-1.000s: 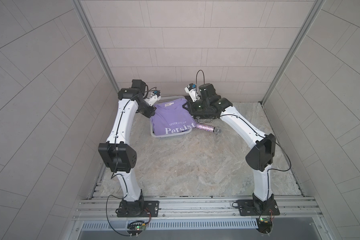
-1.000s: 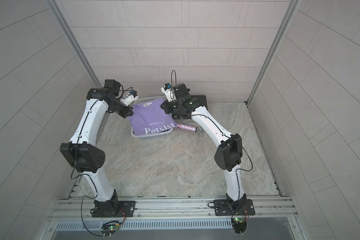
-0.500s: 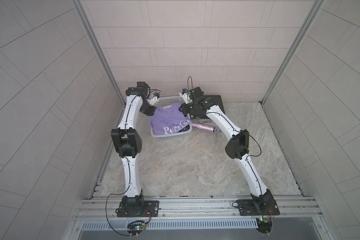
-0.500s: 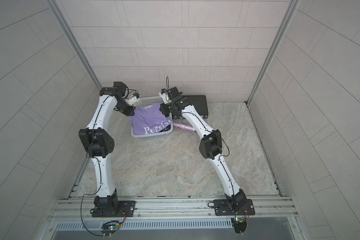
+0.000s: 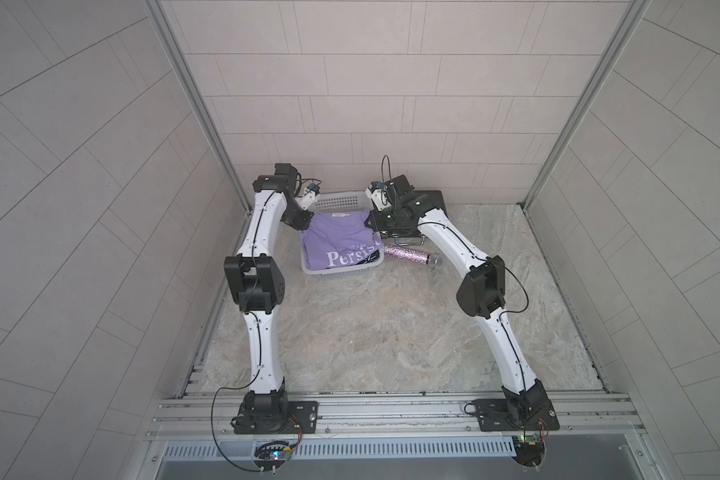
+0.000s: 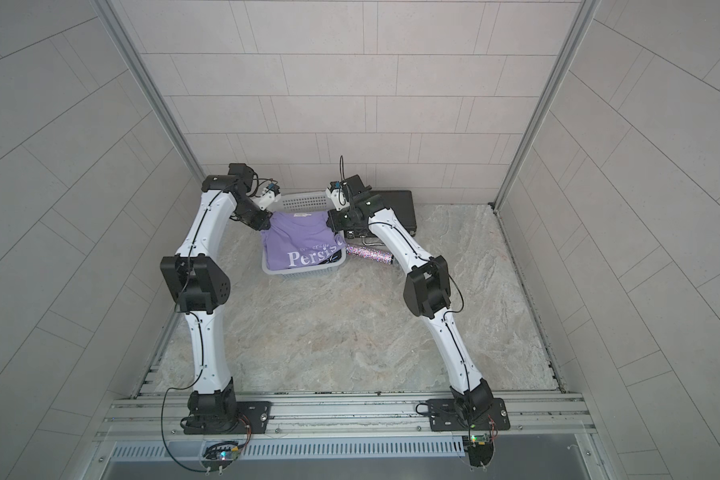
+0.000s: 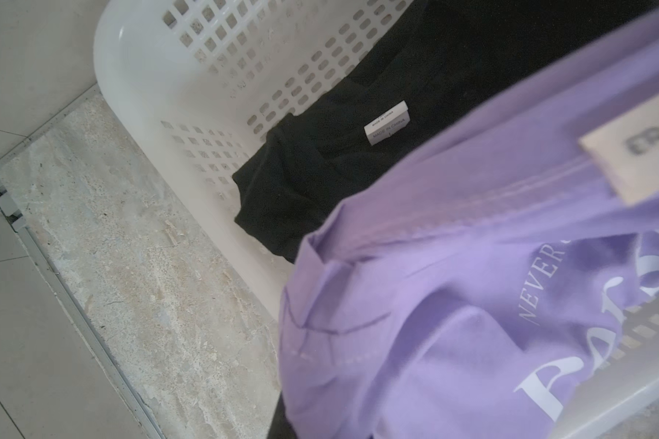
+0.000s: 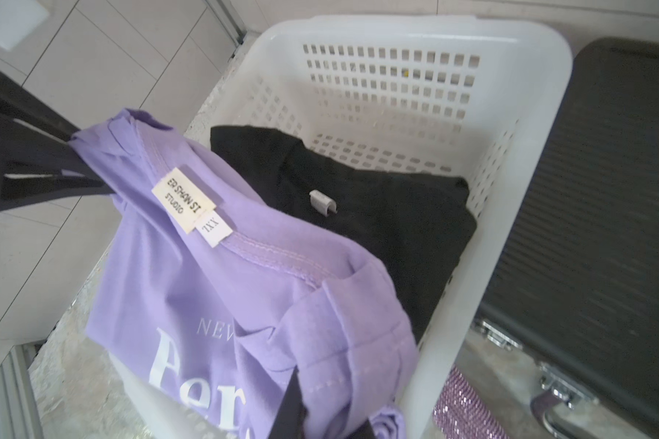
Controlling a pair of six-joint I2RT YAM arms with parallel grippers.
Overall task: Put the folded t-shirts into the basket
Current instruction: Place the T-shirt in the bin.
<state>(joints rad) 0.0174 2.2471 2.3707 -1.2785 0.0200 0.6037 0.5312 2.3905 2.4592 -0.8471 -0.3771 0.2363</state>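
Observation:
The lavender t-shirt's lettering (image 5: 355,255) sits slanted, folded over the basket's right side, so before opening, my right gripper next raises the t-shirt's shoulder corner (image 8: 360,327) to straighten the t-shirt.
The lavender "Persist" t-shirt (image 5: 341,241) (image 6: 304,243) hangs stretched between both grippers, over the white perforated basket (image 5: 341,272) (image 6: 304,273). Its lettered lower part sags onto the basket's near end. My left gripper (image 5: 304,220) (image 6: 265,222) is shut on one shoulder corner, and my right gripper (image 5: 371,222) (image 6: 333,220) is shut on the other. In the right wrist view a dark finger (image 8: 293,399) pinches the lavender cloth (image 8: 244,285). A folded black t-shirt (image 8: 377,213) (image 7: 358,159) lies inside the basket (image 8: 529,152) (image 7: 168,76) below. Nothing under it shows.
A flat black briefcase (image 5: 427,203) (image 8: 605,190) lies just right of the basket against the back wall. A glittery pink microphone (image 5: 408,256) (image 8: 461,406) rests on the stone floor beside the basket's right side. The left wall rail runs close to the basket.
Both elbows have swung inward. The lavender shirt has bunched narrower and sagged lower over the basket, its right edge curling. Both grips have held.

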